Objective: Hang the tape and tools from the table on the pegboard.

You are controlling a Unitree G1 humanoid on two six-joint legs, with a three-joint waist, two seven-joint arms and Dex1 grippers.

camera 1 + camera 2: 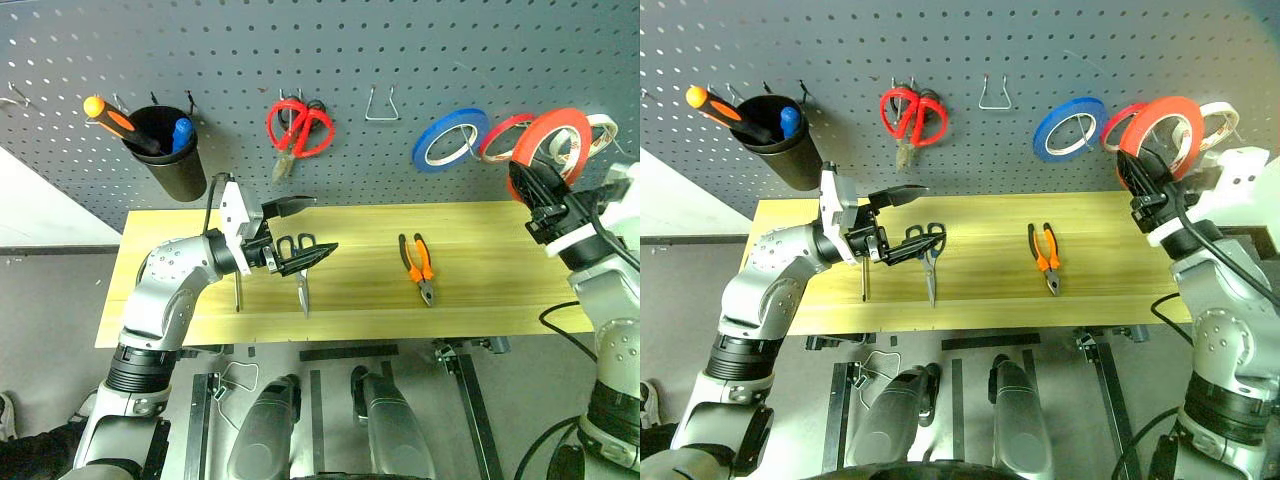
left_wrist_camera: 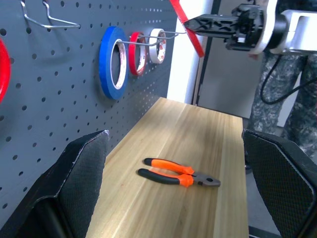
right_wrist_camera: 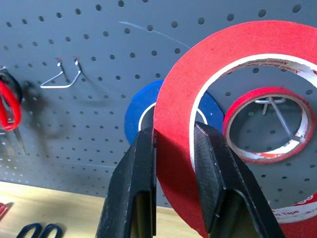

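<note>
The red tape's opening (image 1: 556,149) faces the hook with the smaller red ring (image 3: 282,120), so the robot's right gripper should keep moving in until the hook goes through, then let go.
The red tape (image 1: 548,133) is upright in front of the pegboard (image 1: 200,50) at the right, with my right gripper (image 3: 173,135) shut on its lower edge. It overlaps the rings hanging there. The orange-and-black pliers (image 1: 420,265) lie on the yellow wood table (image 1: 490,255), right of centre. The dark-handled scissors (image 1: 300,262) lie left of centre, blades toward the front edge. My left gripper (image 1: 320,226) hovers open just above the scissors' handles, holding nothing. A thin dark shaft (image 1: 238,292) lies beside that arm, its handle hidden.
A blue tape ring (image 1: 450,140), a smaller red ring (image 1: 498,138) and a white ring (image 1: 602,130) hang on separate hooks at the right. Red-handled scissors (image 1: 298,130), an empty wire hook (image 1: 381,105) and a black cup (image 1: 172,155) holding an orange-handled screwdriver (image 1: 108,118) hang further left.
</note>
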